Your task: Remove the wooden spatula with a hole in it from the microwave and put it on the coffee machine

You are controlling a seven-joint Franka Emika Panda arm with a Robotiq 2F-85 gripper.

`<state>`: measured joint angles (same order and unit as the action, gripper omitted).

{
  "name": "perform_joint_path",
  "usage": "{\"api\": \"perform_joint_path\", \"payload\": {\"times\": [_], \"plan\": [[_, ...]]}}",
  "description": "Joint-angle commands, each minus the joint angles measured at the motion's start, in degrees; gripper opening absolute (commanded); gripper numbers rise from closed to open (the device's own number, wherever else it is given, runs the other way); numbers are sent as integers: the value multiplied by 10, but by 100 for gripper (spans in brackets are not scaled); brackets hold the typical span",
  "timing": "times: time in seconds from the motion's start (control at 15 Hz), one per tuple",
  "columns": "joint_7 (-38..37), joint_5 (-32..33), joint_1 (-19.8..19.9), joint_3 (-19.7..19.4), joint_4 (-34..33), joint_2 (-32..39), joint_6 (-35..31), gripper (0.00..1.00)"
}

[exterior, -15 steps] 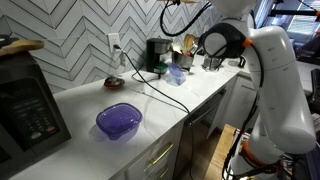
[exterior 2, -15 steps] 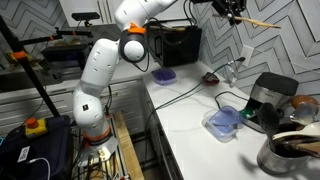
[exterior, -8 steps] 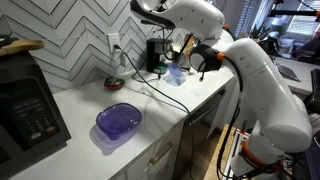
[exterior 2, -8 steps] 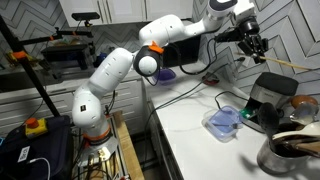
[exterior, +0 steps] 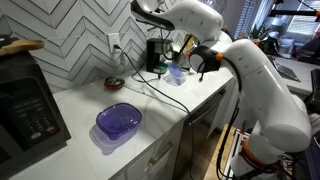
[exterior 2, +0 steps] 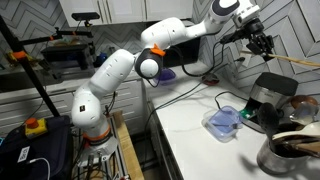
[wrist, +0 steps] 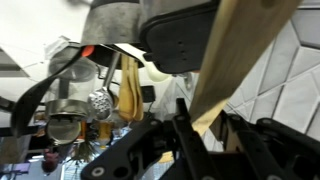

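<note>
The wooden spatula's held end is still up high, above the level of the coffee machine's top, so the robot's gripper should bring the spatula down before it opens.
My gripper is shut on the wooden spatula and holds it in the air just above the small black coffee machine. The spatula's handle slants down to the right past the machine's top. In the wrist view the pale wooden spatula runs up between the two black fingers; its hole is not visible. The coffee machine also shows against the tiled wall in an exterior view. The large black microwave stands at the far end of the counter, away from the gripper, and also shows behind the arm.
A purple bowl sits mid-counter with a black cord beside it. A blue container lies in front of the coffee machine. A metal pot of utensils stands near it. Another wooden utensil lies on the microwave's top.
The arm swung from high above the counter down toward the coffee machine with the spatula held. In the last half second it shifted only slightly closer to the machine.
</note>
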<state>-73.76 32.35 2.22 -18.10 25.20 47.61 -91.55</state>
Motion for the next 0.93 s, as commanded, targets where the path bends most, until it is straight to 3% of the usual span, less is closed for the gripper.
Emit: {"api": "perform_joint_path", "payload": {"times": [0.0,0.2,0.47,0.87], "plan": [[8,-41,27,7,3,14,-140,6],[-33,-60,31,-11,-2,24,-156,6],[-97,-57,22,-33,-1,27,-77,6],[-107,-64,23,-25,1,40,-14,6]]}}
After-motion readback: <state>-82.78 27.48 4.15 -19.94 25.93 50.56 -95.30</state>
